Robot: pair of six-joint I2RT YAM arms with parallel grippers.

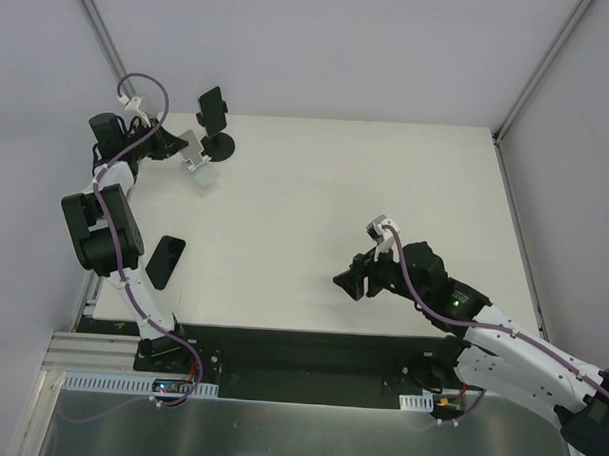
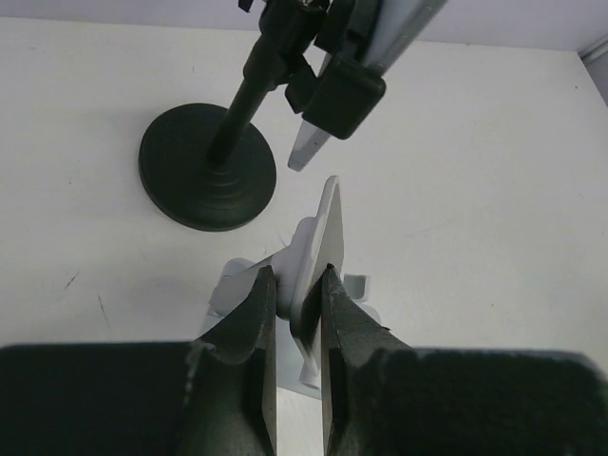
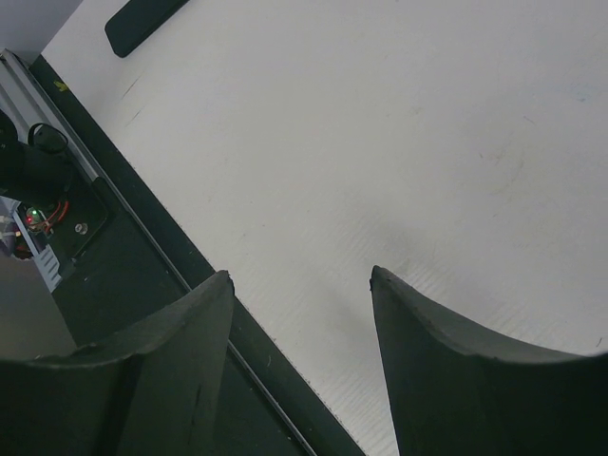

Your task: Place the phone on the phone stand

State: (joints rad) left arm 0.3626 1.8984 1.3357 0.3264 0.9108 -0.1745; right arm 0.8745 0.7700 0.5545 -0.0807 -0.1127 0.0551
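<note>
I have the white stand's plate (image 2: 329, 224) in my left gripper, and open table (image 1: 193, 206) lies toward the phone. I go on pulling the stand until it is clear of the black holder, then let go.
The black phone (image 1: 165, 261) lies flat near the table's left front edge; it also shows at the top left of the right wrist view (image 3: 142, 21). A small white phone stand (image 1: 199, 162) is held just above the far left of the table. My left gripper (image 1: 187, 150) is shut on the stand's upright white plate (image 2: 323, 228), which sits between the fingertips (image 2: 296, 271). My right gripper (image 1: 349, 281) is open and empty (image 3: 299, 274), well above the table near its front edge, far from the phone.
A black holder with a round base (image 1: 220, 148) and a clamp on top (image 1: 212, 107) stands just behind the white stand; its base (image 2: 207, 166) and clamp (image 2: 344, 95) show in the left wrist view. A dark strip (image 3: 142, 285) borders the table's front edge.
</note>
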